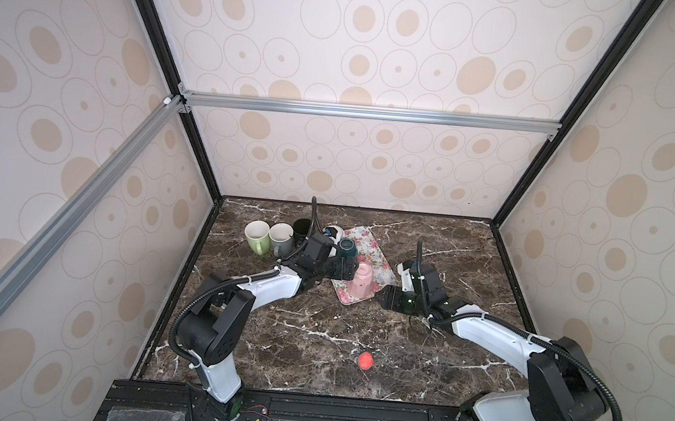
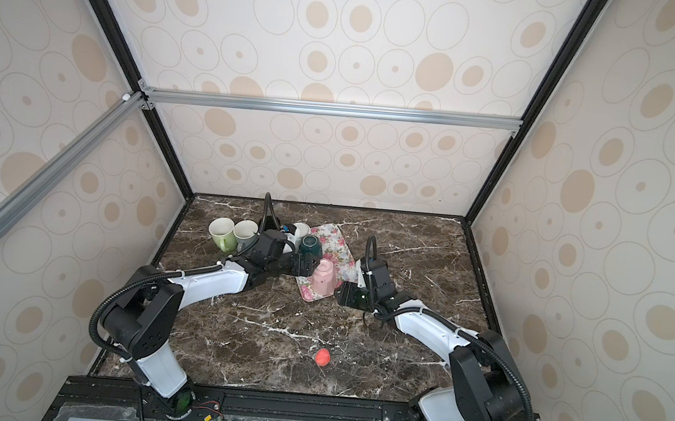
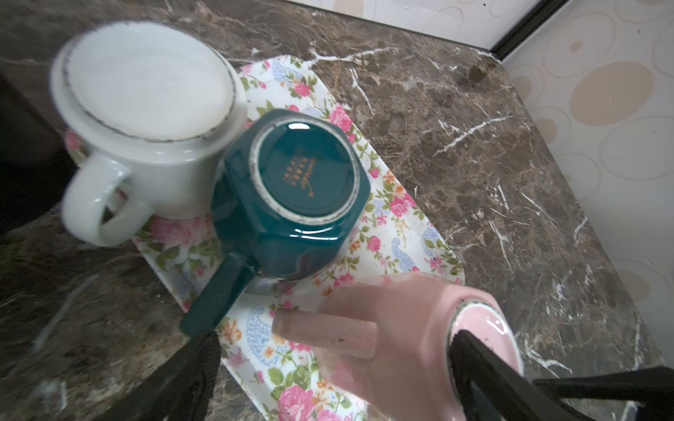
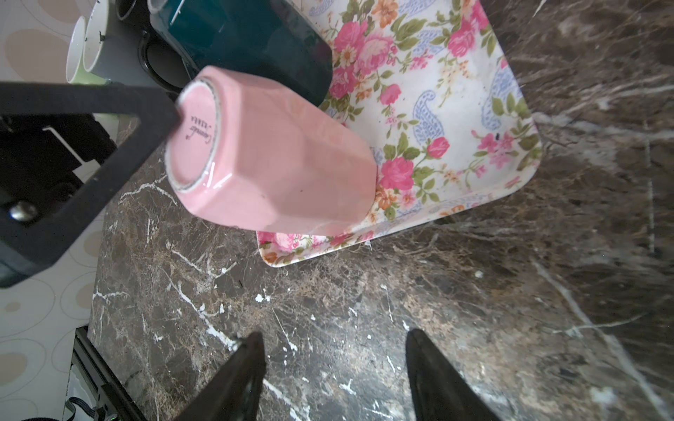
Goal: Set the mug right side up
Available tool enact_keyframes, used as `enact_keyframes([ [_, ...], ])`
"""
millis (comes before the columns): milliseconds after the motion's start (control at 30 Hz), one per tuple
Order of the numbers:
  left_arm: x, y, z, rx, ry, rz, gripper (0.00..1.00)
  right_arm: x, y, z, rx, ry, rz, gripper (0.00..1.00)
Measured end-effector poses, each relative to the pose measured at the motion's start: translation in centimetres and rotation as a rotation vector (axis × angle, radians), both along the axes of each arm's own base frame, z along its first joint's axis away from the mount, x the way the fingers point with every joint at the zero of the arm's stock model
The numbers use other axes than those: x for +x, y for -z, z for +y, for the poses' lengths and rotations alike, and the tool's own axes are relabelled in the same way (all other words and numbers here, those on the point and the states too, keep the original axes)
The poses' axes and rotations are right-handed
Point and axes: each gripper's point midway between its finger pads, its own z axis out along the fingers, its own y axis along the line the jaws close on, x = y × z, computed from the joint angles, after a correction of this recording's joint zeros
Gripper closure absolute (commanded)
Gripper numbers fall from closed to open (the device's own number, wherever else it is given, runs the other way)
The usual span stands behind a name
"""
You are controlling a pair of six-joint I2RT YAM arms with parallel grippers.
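Observation:
The pink mug's base [image 1: 363,268] has my left gripper's finger across it, so next my left gripper retreats while my right gripper pushes the mug from its opposite side [image 1: 370,282].
A pink mug [image 1: 361,282] [image 2: 323,279] stands base up on the near corner of a floral tray [image 1: 371,239] [image 4: 456,109]. My left gripper [image 1: 345,268] [image 3: 333,335] is open wide at the mug. The pink handle [image 3: 324,335] lies between its fingers, and one finger [image 3: 474,364] crosses the mug's base; the same finger [image 4: 109,109] shows against the base [image 4: 193,135] in the right wrist view. My right gripper [image 1: 386,297] [image 4: 333,335] is open over bare marble just off the tray's corner, apart from the pink mug [image 4: 277,160].
A teal mug [image 1: 347,248] [image 3: 302,175] and a white mug [image 1: 336,233] [image 3: 146,91] sit base up further back on the tray. Green [image 1: 257,236], grey [image 1: 282,238] and black [image 1: 302,228] mugs stand upright at back left. A red ball [image 1: 365,360] lies near the front.

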Motion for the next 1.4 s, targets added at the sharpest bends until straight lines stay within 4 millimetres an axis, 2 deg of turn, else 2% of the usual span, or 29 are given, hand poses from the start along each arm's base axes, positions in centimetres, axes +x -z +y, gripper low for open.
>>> enact_keyframes([
  [400, 1.7, -0.4, 1.2, 0.128, -0.099, -0.036, 0.02, 0.0, 0.3, -0.5, -0.035, 0.008, -0.001, 0.36],
  [667, 1.1, -0.9, 2.1, 0.154, -0.121, -0.033, 0.02, 0.7, 0.0, 0.1, -0.024, -0.004, -0.004, 0.37],
  [1000, 0.1, -2.8, 3.9, 0.194, -0.166, -0.042, 0.02, 1.7, 0.2, 0.8, -0.022, -0.01, -0.005, 0.36],
  [1100, 0.1, -1.3, 4.5, 0.246, -0.169, -0.001, 0.02, 1.8, 0.0, 0.9, -0.023, -0.012, -0.01, 0.36],
  [1267, 0.4, 2.5, 4.4, 0.325, -0.15, 0.088, 0.02, 1.8, 0.1, 0.8, -0.028, -0.017, -0.011, 0.37],
  [1400, 0.2, 3.7, 4.6, 0.347, -0.147, 0.116, 0.02, 1.8, 0.2, 0.7, -0.035, -0.017, -0.011, 0.36],
])
